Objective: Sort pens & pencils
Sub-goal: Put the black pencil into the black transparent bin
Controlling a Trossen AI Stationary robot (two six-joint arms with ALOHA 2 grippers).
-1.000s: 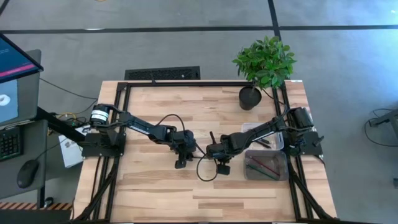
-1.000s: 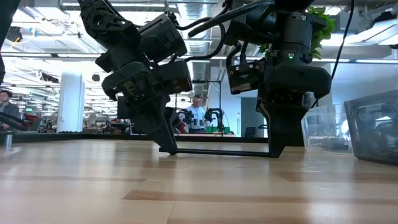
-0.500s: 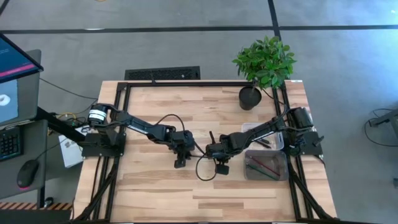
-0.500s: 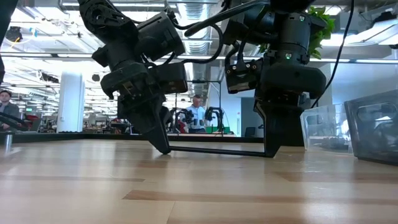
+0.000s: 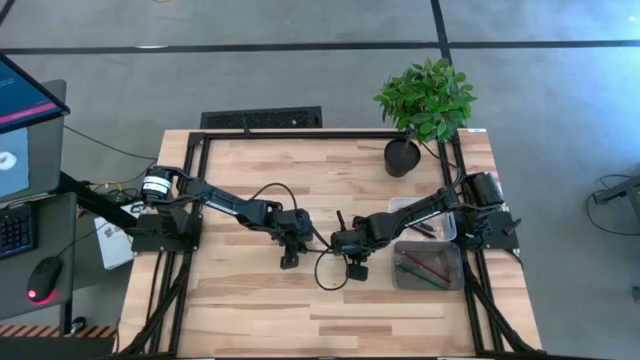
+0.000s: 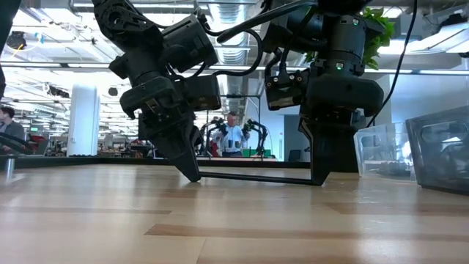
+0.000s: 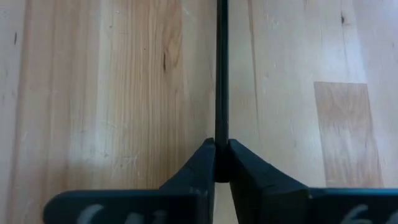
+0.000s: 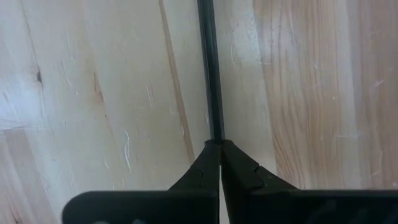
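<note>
Only the black stick's tip (image 6: 308, 182) is in my right gripper, so that hand should grip the stick nearer my left gripper (image 6: 250, 177) before carrying the stick to the tray.
One thin black stick (image 6: 256, 178) of the pens & pencils runs level between my two grippers, low over the wooden table (image 5: 250, 310) near its middle; it also shows in the high view (image 5: 322, 243). My left gripper (image 6: 192, 174) slants down and is shut on one end. My right gripper (image 6: 316, 180) points straight down and is shut on the other end. Whether the stick touches the table, I cannot tell. More pens lie in a clear tray (image 5: 428, 266) at the right. My left gripper pinches the stick's end (image 7: 221, 144) between its two fingertips (image 7: 202, 163), slanting down from the table's left side. The stick runs on straight ahead of the fingers. My right gripper pinches the stick's other end (image 8: 214, 138) between its fingertips (image 8: 208, 163), coming from above, pointing down.
A second clear container (image 5: 437, 228) with dark pens stands behind the tray. A potted plant (image 5: 425, 100) stands at the far right corner. A short dark stick (image 5: 340, 220) shows just beyond the grippers. A black cable loop (image 5: 328, 278) hangs near my right gripper.
My left gripper has tipped a little, and its fingertips have shifted slightly toward the table's left along the stick's end. The stick and my right gripper have shifted slightly the same way.
</note>
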